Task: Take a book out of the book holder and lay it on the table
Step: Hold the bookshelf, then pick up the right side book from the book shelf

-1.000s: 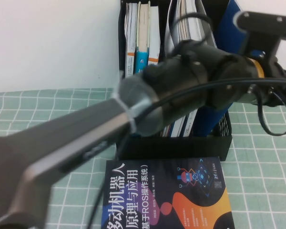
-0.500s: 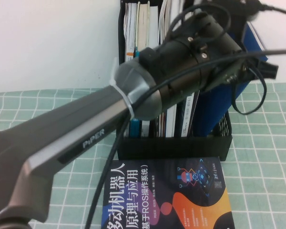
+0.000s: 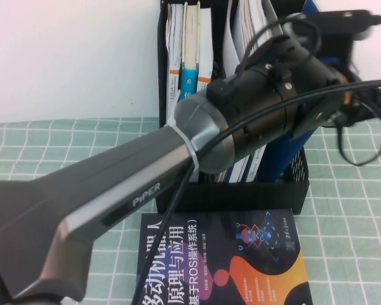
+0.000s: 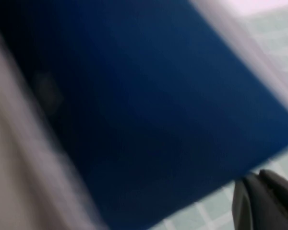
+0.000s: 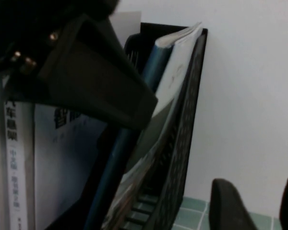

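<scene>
The blue book should stay leaning in the holder when I pull the thin glossy book (image 5: 176, 72) out, because their edges (image 5: 167, 61) stand apart.
The black book holder (image 3: 241, 194) stands upright at the back of the green checked table (image 3: 51, 146). In the right wrist view the thin glossy book (image 5: 175, 81) leans against the holder's perforated end wall (image 5: 185, 143), with a plain blue book (image 5: 156, 62) beside it. My left arm (image 3: 260, 95) reaches across the holder's right slot and hides its own gripper in the high view. In the left wrist view the left gripper (image 4: 258, 179) is shut at the edge of the blue cover (image 4: 134, 105); nothing shows between its jaws. My right gripper (image 5: 257, 191) is open and empty, beside the holder's right end.
A dark navy book (image 3: 222, 260) lies flat on the table just in front of the holder. Several upright books (image 3: 187, 51) fill the holder's left slot. A white wall (image 3: 70, 57) stands behind. Cables (image 3: 362, 146) hang off the left wrist.
My left wrist swung up and left over the holder, then back right and slightly down. The navy book on the table has not moved.
</scene>
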You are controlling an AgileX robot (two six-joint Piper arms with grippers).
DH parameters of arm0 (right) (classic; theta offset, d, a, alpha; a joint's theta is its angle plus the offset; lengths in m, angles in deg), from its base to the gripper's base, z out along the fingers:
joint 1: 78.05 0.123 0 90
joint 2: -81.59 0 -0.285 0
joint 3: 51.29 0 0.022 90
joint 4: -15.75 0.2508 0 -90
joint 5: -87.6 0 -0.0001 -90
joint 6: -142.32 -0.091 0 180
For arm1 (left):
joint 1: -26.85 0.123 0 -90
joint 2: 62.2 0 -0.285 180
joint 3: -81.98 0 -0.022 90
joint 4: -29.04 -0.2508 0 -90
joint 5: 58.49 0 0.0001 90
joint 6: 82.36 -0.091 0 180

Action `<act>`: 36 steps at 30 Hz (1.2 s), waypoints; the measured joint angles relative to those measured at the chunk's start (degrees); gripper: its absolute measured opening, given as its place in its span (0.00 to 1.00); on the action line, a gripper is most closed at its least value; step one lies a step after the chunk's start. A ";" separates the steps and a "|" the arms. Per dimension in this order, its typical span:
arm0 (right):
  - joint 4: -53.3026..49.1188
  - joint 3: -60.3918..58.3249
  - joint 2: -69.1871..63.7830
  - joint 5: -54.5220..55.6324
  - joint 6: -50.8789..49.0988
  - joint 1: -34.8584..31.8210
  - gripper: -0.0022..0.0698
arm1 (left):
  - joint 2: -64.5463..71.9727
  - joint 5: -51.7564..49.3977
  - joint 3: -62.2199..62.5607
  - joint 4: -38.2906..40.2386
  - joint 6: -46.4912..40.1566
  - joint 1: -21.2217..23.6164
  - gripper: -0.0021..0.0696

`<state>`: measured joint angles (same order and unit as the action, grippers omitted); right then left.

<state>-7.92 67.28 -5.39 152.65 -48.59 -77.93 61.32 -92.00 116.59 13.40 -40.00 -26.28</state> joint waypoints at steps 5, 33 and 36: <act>-3.09 0.63 -1.89 0.11 -0.28 0.00 0.38 | 0.27 -4.52 0.00 -12.75 11.46 0.20 0.03; 3.37 21.93 -25.23 0.44 -9.08 10.92 0.32 | 0.27 -7.68 0.00 -19.16 17.33 0.20 0.03; 3.73 24.09 -26.32 0.44 -9.44 11.17 0.13 | 0.27 -7.68 0.00 -19.26 17.76 0.20 0.03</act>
<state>-4.19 91.37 -31.72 153.09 -58.02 -66.76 61.59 -99.68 116.59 -5.87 -22.24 -26.07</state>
